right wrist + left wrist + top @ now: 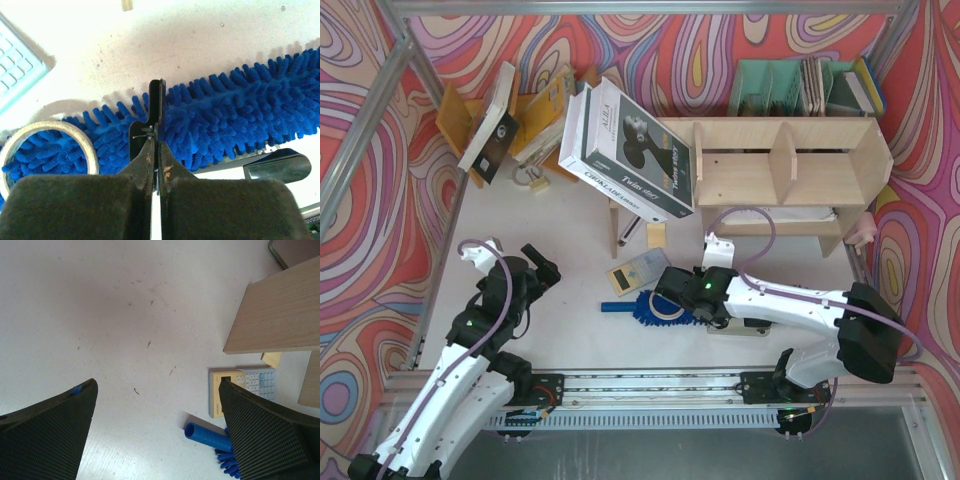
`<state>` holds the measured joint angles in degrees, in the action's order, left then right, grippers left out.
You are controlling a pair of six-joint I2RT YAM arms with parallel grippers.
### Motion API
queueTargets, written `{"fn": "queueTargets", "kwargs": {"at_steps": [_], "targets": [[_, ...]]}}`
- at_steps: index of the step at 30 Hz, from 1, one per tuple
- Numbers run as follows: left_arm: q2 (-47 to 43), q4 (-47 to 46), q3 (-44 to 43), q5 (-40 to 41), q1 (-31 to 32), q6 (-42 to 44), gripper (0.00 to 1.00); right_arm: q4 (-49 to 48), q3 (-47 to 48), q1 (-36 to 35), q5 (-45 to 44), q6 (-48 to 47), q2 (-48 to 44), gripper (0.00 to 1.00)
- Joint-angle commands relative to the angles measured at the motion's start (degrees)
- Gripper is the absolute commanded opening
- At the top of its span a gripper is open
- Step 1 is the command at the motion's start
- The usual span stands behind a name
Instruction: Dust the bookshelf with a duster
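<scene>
Next, I put the black clip down behind the duster with my right gripper first, because the tape ring is lying on the duster. Then my right gripper should take the tape ring off.
The blue fluffy duster lies flat on the white table, its slim handle pointing left. My right gripper hangs right over its strands. Its jaws are shut on a thin black upright plate. My left gripper is open and empty above bare table, and the duster's handle end lies by its right finger. The light plywood bookshelf stands at the back right, apart from both grippers.
A tape ring lies on the duster's left part. A beige calculator sits just behind it. Two large thick books lie on the shelf's left end. Books and a wooden stand stand at back left, and a green organizer at back right.
</scene>
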<state>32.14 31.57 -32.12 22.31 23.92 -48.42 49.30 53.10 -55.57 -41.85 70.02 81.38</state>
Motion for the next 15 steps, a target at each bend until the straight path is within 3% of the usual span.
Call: {"fn": "queueTargets", "kwargs": {"at_steps": [1,15], "targets": [[-0.6,-0.1,0.7,0.4,0.1,0.0,0.98,2.6,1.3,2.0,-4.5,1.3,-2.2,0.09],[-3.4,-0.4,1.5,1.2,0.2,-1.1,0.98,-4.4,-3.5,11.1,-4.8,0.2,-8.5,0.10]]}}
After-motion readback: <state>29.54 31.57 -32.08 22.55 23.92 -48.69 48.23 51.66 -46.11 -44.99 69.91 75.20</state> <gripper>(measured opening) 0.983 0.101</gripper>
